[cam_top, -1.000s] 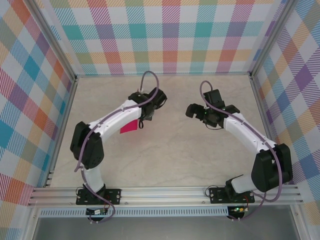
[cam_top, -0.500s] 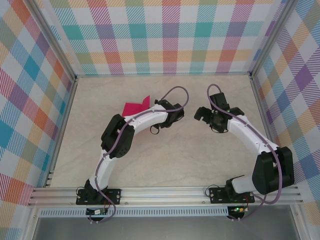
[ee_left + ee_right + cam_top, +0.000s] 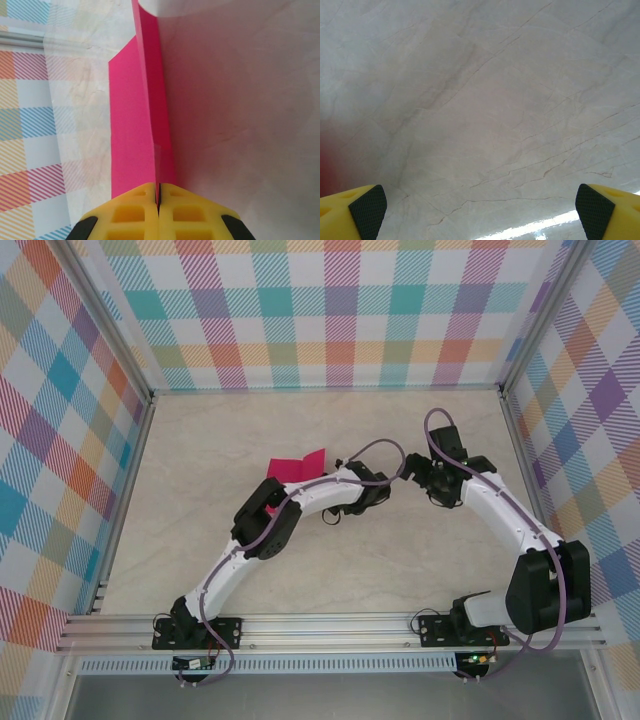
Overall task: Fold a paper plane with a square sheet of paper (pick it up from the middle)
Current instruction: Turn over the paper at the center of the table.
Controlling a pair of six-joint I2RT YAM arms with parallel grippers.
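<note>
I should let go with my left gripper and back it off first, because the sheet's halves gape at the crease (image 3: pixel 303 465) under my left arm. My right gripper should then press them flat (image 3: pixel 313 466).
The square sheet of paper (image 3: pixel 132 125) is magenta-pink and bent along a crease. One half stands edge-on and the other spreads to the left. My left gripper (image 3: pixel 158 192) is shut on its near edge, yellow fingers pressed together around the paper. From above, the sheet (image 3: pixel 297 465) pokes out behind the stretched left arm near the table's middle. My right gripper (image 3: pixel 480 207) is open over bare table, nothing between its pads (image 3: pixel 367 210). From above it (image 3: pixel 415 472) sits just right of the left wrist.
The marble-patterned table (image 3: pixel 220 440) is ringed by plaid walls with aluminium rails (image 3: pixel 120 500). The left arm's forearm (image 3: pixel 265 528) reaches diagonally across the middle, close to the right arm's wrist (image 3: pixel 455 480).
The left arm has swung rightward and stretched toward the table's middle, carrying the pink sheet with it. The right gripper has shifted slightly right and stayed open.
</note>
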